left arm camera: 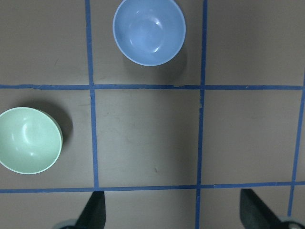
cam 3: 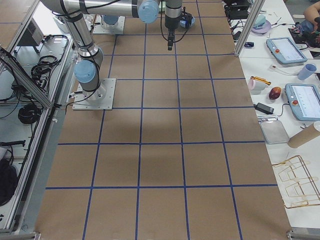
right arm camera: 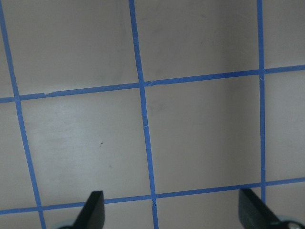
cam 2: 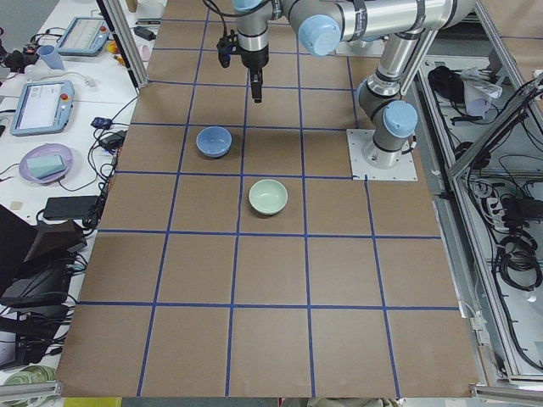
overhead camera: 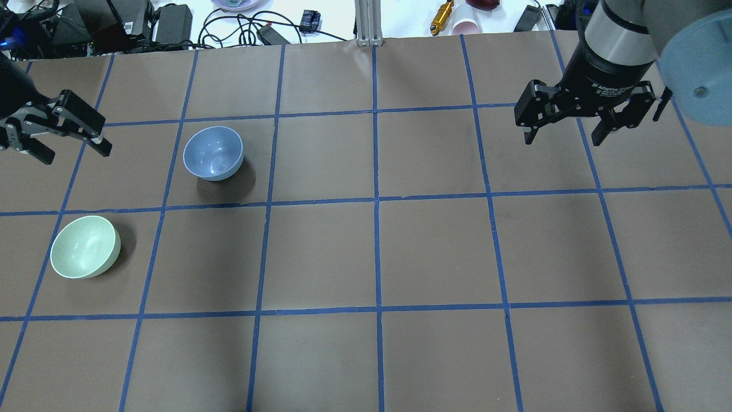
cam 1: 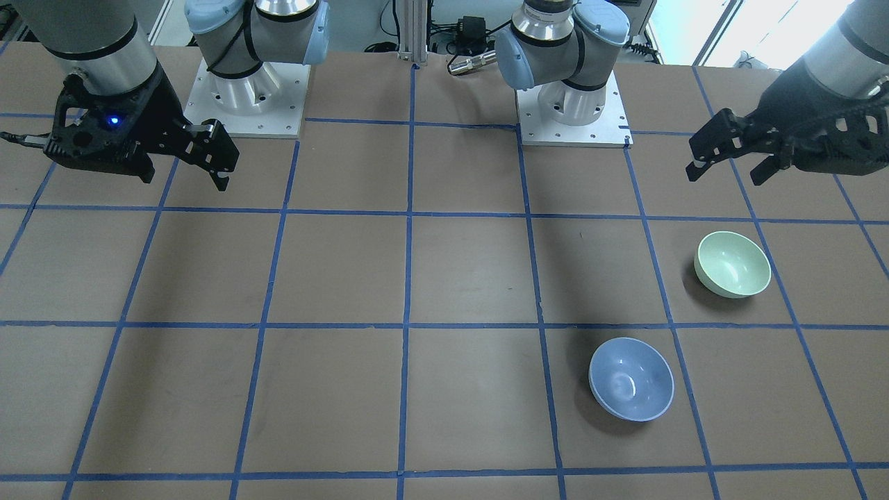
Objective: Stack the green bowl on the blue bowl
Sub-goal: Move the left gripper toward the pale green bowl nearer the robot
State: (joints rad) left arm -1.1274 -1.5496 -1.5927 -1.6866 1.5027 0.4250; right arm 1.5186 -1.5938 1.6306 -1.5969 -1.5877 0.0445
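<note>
The blue bowl (cam 1: 631, 379) is open and empty with sides that spread outward, so the green bowl (cam 1: 733, 265) will fit deep inside it when I lower it.
The green bowl (overhead camera: 85, 246) sits upright on the table's left side, near the robot; it also shows in the front view (cam 1: 733, 264) and the left wrist view (left arm camera: 29, 140). The blue bowl (overhead camera: 213, 153) sits upright one grid square farther out and to the right, apart from the green bowl; it shows too in the front view (cam 1: 630, 378) and the left wrist view (left arm camera: 149, 31). My left gripper (overhead camera: 71, 150) hangs open and empty above the table, behind the green bowl and left of the blue bowl. My right gripper (overhead camera: 563, 139) is open and empty, high over the far right of the table.
Blue tape lines (overhead camera: 376, 200) divide the brown table into squares. The two arm bases (cam 1: 246, 97) (cam 1: 573, 104) stand on the robot's side. Cables, power bricks and a cup (overhead camera: 466, 26) lie beyond the table's far edge.
</note>
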